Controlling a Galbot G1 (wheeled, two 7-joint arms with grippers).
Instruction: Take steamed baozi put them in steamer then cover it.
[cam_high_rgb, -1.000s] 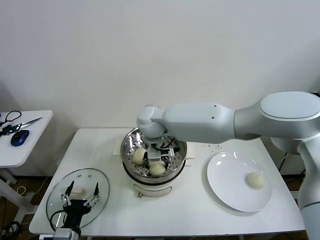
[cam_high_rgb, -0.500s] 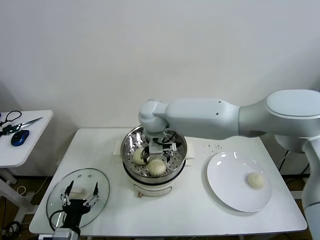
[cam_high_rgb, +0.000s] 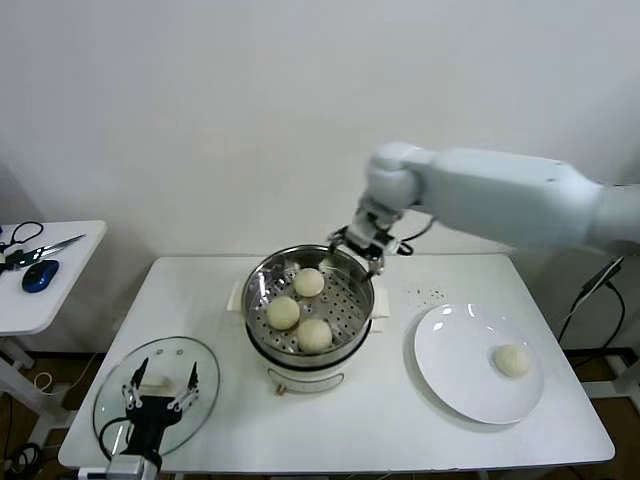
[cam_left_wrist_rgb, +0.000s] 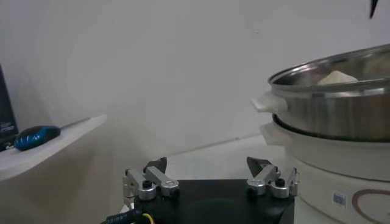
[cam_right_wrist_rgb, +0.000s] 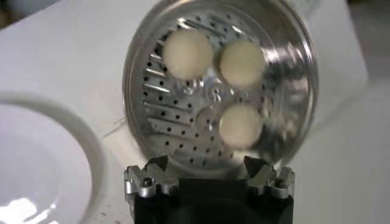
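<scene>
I expect the baozi on the white plate (cam_high_rgb: 514, 360) to keep its shape when I lift it, because the baozi in the steamer (cam_high_rgb: 314, 336) are round and free of dents.
The steel steamer (cam_high_rgb: 262, 287) stands mid-table on its white base. Three cream-white baozi lie on its perforated tray (cam_high_rgb: 308, 282) (cam_high_rgb: 283, 313) (cam_high_rgb: 314, 335); the right wrist view shows them too (cam_right_wrist_rgb: 187, 52). A fourth baozi (cam_high_rgb: 512, 360) lies on the white plate (cam_high_rgb: 450, 370) at the right. My right gripper (cam_high_rgb: 358, 243) is open and empty, raised above the steamer's far right rim. My left gripper (cam_high_rgb: 160, 386) is open and empty, hovering low over the glass lid (cam_high_rgb: 115, 390) at the table's front left. The left wrist view shows the steamer (cam_left_wrist_rgb: 341, 115) from the side.
A small side table (cam_high_rgb: 60, 270) at the far left holds a blue mouse (cam_high_rgb: 39, 275) and scissors (cam_high_rgb: 30, 245). The wall stands close behind the table. Bare tabletop lies between the steamer and the plate.
My right gripper has left a third baozi in the steamer, lifted out of it and moved back and to the right. The left arm has not moved.
</scene>
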